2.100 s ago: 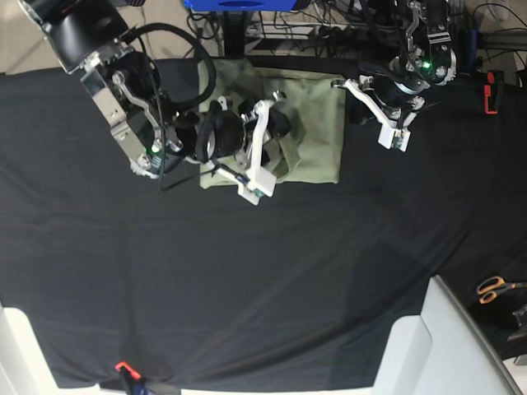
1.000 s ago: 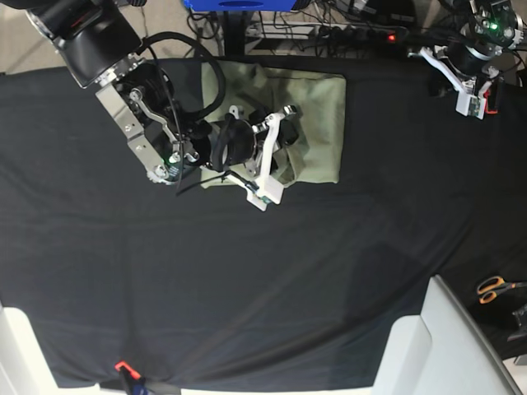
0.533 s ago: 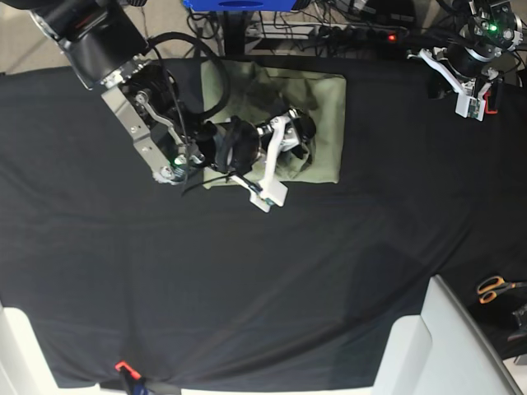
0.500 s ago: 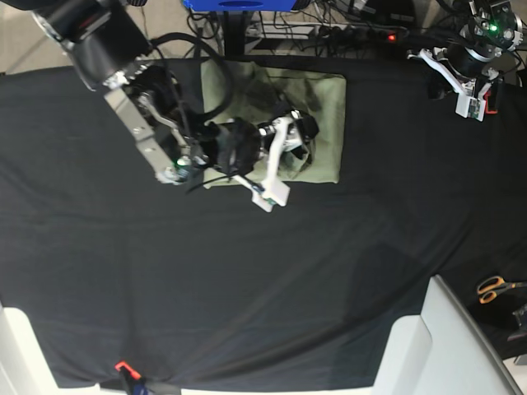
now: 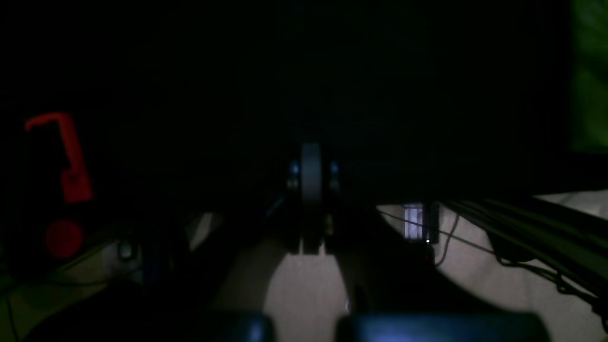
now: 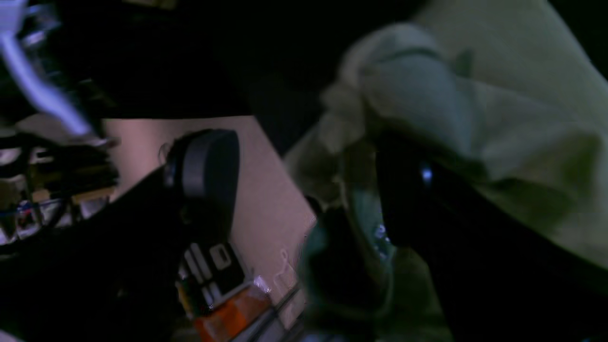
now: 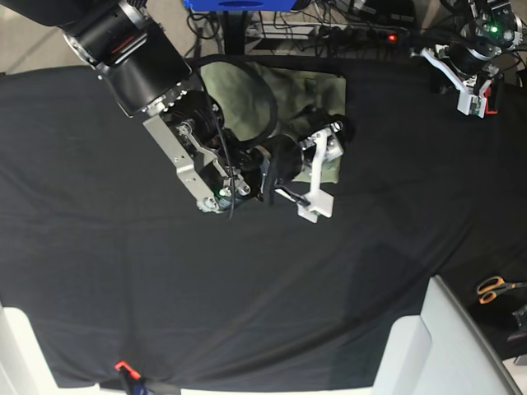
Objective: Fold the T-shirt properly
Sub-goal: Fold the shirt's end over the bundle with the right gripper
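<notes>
Next, my right gripper moves back with its arm before my left gripper works the T-shirt's far end (image 7: 328,170), because my right arm is lying across the T-shirt and cloth bunches (image 6: 413,85) at my right gripper's fingers.
The pale green T-shirt (image 7: 239,86) lies folded into a rectangle at the back middle of the black cloth table (image 7: 247,280). My right arm reaches across it from the left and hides its middle. My right gripper (image 7: 332,140) sits at the shirt's right edge. In the right wrist view this gripper (image 6: 308,171) is open, and bunched T-shirt (image 6: 498,95) cloth lies behind the right finger. My left gripper (image 7: 436,62) hovers at the table's back right corner, away from the shirt. Seen from the left wrist, it (image 5: 311,199) is shut on nothing.
A red clamp (image 7: 490,95) grips the table's back right edge, right beside my left gripper. Orange-handled scissors (image 7: 494,288) lie off the table at the right. A white panel (image 7: 436,346) stands at the front right. Cables and a power strip (image 7: 354,33) run behind the table.
My right arm has swung to the right across the T-shirt and its gripper has opened. The shirt's right part is bunched under it. My left arm has moved to the table's back right corner.
</notes>
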`<action>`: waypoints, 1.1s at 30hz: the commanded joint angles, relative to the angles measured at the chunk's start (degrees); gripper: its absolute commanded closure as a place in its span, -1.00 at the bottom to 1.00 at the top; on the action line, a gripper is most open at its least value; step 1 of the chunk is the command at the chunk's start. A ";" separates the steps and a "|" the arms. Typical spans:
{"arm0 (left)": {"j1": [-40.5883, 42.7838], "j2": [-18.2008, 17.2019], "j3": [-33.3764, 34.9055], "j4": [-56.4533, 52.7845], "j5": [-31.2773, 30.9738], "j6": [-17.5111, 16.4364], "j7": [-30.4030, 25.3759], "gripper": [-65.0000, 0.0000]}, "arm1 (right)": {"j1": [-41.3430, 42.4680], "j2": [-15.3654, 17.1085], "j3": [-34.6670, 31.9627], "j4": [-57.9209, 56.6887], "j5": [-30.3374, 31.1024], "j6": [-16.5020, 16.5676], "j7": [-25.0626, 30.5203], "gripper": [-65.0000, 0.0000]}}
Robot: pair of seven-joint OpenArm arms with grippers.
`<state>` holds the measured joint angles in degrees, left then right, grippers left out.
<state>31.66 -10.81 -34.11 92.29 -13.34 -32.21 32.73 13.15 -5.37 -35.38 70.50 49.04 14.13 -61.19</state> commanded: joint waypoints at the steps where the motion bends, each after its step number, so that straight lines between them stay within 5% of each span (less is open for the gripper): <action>1: 0.21 -0.93 -0.49 0.15 -0.41 -0.28 -0.86 1.00 | 2.19 -0.04 0.08 2.16 2.17 0.16 0.57 -0.31; 5: 0.12 -1.63 -0.49 -0.64 -0.50 -0.28 -0.86 1.00 | 2.28 6.11 0.34 10.16 3.32 -0.02 0.57 -0.25; 8: 0.12 -1.72 -0.49 -0.73 -0.50 -0.28 -0.86 1.00 | -1.06 12.00 0.43 16.05 3.40 -0.02 0.92 0.27; 11: 0.12 -1.81 -0.49 -0.55 -0.50 -0.28 -0.86 1.00 | -3.61 13.23 0.17 16.58 3.14 -0.02 1.01 0.93; 12: 0.03 -1.81 -0.49 -0.38 -0.50 -0.28 -0.86 1.00 | -4.49 13.23 0.17 16.58 2.96 -0.02 1.01 1.00; 24: -1.55 -1.46 -0.40 -0.73 -0.50 -0.28 -0.77 1.00 | 0.17 7.61 0.08 9.37 2.88 0.24 1.10 0.98; 33: -1.29 -1.46 -0.40 -0.73 -0.50 -0.28 -0.77 1.00 | 6.41 4.27 -0.10 -8.21 2.88 0.51 9.80 0.98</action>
<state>30.02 -11.51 -34.09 90.74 -13.34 -32.45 32.75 17.98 -0.84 -35.83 61.28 51.03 14.33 -52.07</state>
